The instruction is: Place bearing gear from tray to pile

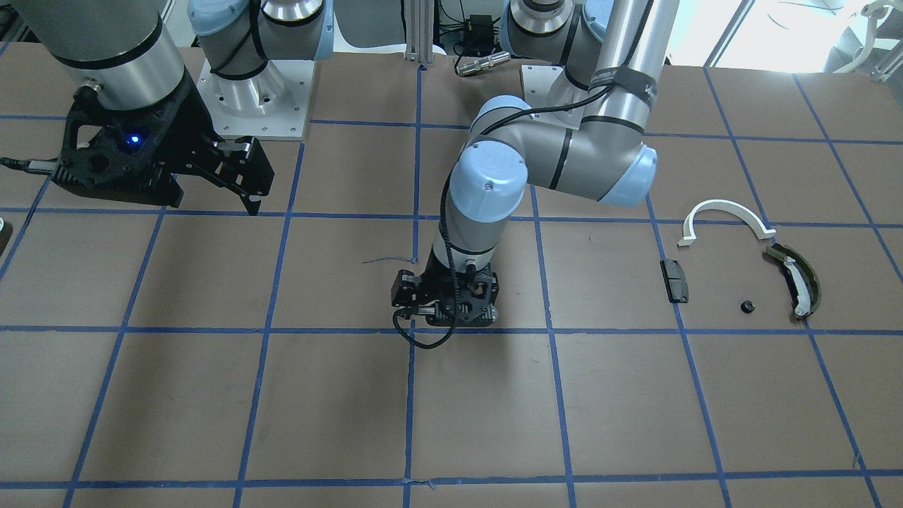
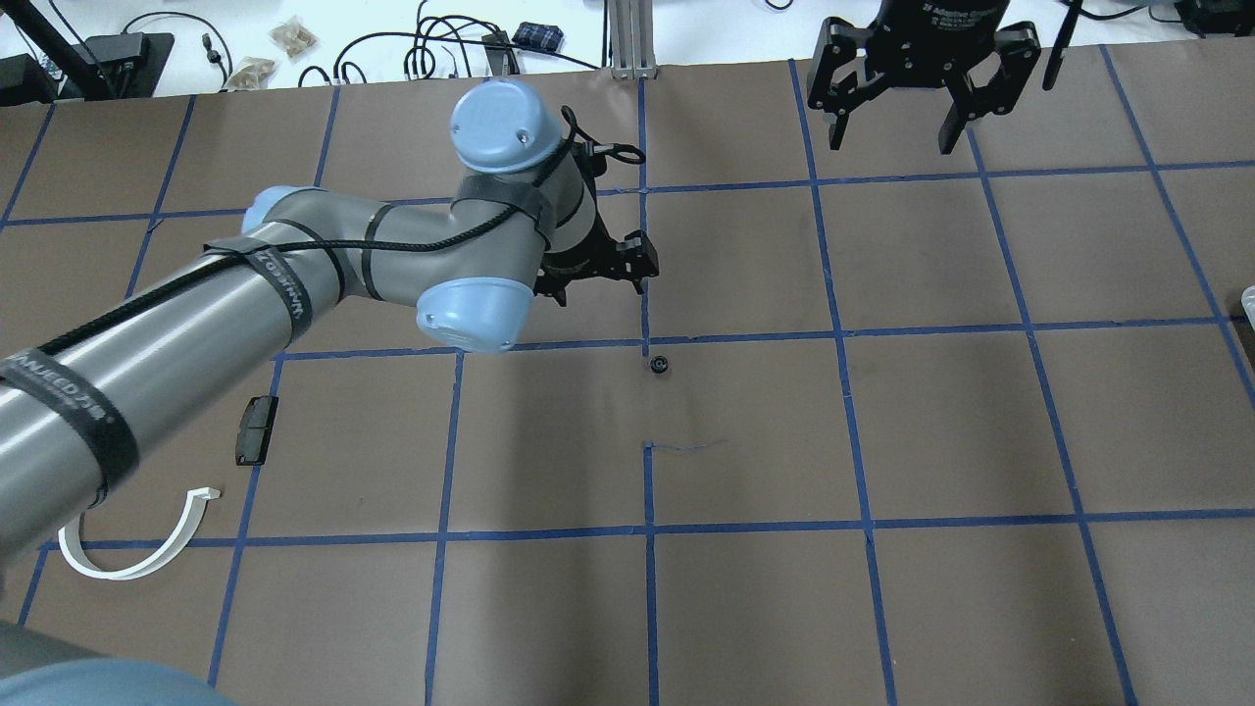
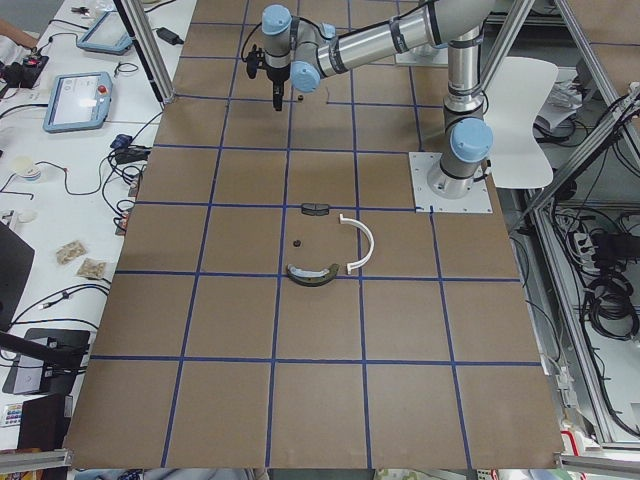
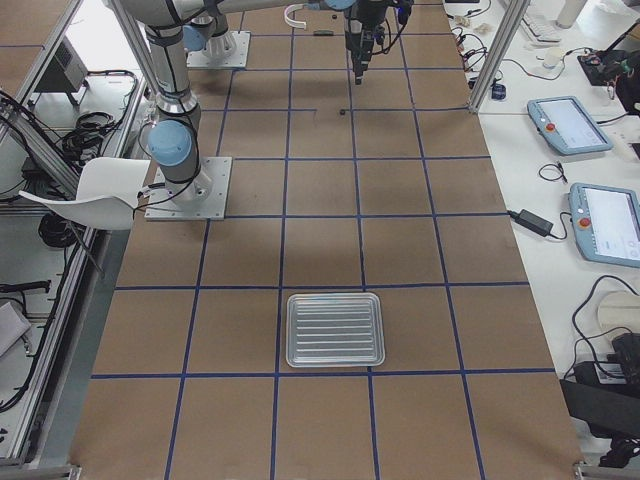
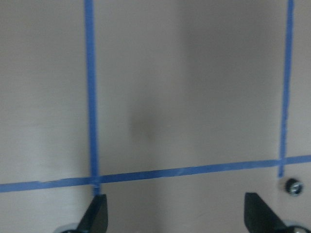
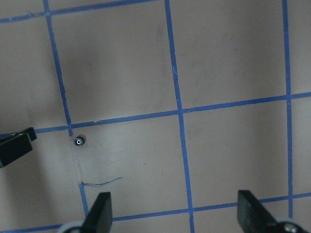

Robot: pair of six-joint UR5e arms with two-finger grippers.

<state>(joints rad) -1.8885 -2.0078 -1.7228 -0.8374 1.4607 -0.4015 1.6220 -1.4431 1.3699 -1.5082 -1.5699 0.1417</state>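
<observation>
The pile [image 1: 748, 305] is far from my right gripper. My left gripper should therefore pick up the bearing gear and put it next to the pile's small black part.
The bearing gear [image 2: 659, 365] is a small black toothed ring. It lies on the brown table by a blue tape crossing, apart from both grippers. It also shows in the right wrist view [image 6: 79, 141] and at the edge of the left wrist view [image 5: 293, 186]. My left gripper [image 2: 598, 265] hangs low over the table just beyond the gear, open and empty. My right gripper [image 2: 892, 137] is open and empty, high at the far right. The pile holds a white arc [image 1: 726, 212], an olive curved piece [image 1: 794, 279], a black block [image 1: 675, 280] and a small black part [image 1: 746, 306].
A ribbed metal tray [image 4: 335, 329] lies on the table at my right end, with nothing visible in it. The left arm's elbow [image 2: 480, 314] stretches across the table's left half. Cables and pendants lie beyond the far edge.
</observation>
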